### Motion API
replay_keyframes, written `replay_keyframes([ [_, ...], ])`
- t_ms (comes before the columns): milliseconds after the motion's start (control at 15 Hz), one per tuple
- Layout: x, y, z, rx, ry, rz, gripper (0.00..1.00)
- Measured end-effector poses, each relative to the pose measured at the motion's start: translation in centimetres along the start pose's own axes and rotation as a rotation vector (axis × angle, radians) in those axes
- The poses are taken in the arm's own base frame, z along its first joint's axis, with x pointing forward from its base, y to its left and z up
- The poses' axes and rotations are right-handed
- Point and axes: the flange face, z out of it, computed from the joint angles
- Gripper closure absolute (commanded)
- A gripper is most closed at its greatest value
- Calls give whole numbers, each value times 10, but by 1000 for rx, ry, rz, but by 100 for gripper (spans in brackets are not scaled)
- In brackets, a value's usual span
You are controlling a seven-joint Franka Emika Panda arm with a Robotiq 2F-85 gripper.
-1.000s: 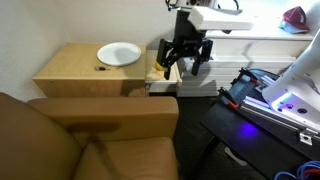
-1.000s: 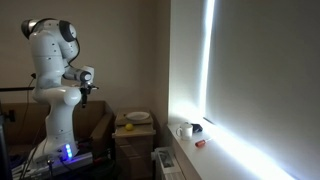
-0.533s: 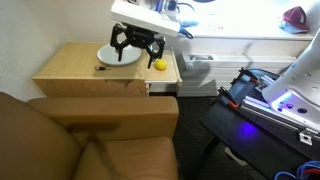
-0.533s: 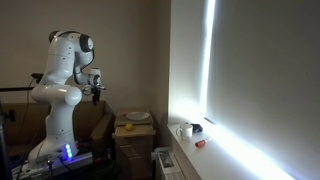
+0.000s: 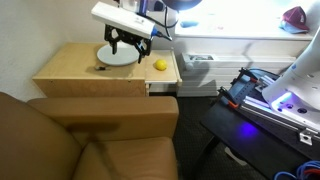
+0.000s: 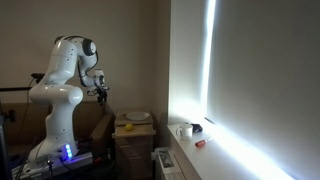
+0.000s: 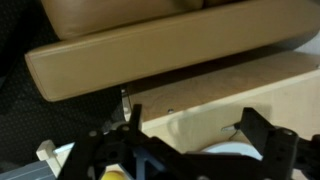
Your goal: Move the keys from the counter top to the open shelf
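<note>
My gripper needs to reach farther in and turn before it goes down, because it hangs open over the counter top's front edge, short of the keys beside the plate.
The keys are a tiny dark lump on the light tan counter top, just left of a white plate. My gripper hangs open and empty above the plate, right of the keys. In the wrist view the open jaws frame the counter top, and a small dark bit beside the right finger looks like the keys. In an exterior view the gripper is high above the cabinet. An open shelf sticks out right of the counter top, with the yellow ball on it.
The yellow ball lies on the open shelf right of the plate. A brown couch stands against the cabinet's front and fills the top of the wrist view. A black table with a lit device stands to the right.
The arm has swung left from beyond the cabinet's right edge to above the white plate. The yellow ball was already in sight. The jaws stayed open and empty.
</note>
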Motion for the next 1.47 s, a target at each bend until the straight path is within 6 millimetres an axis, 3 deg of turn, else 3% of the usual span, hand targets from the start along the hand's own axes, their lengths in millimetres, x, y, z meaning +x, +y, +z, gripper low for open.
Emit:
replay_keyframes([
  [133,24,-6,32,-5,81,99,0],
  [333,42,-36,71,17,130,272,0],
  [533,41,-74,85,49,125,440,0],
  [733,40,-100,81,48,91,543,0],
  [933,40,-98,85,44,117,493,0],
  [1200,53,-81,128,-111,207,476,0],
  [1467,61,-106,146,-159,212,535,0],
])
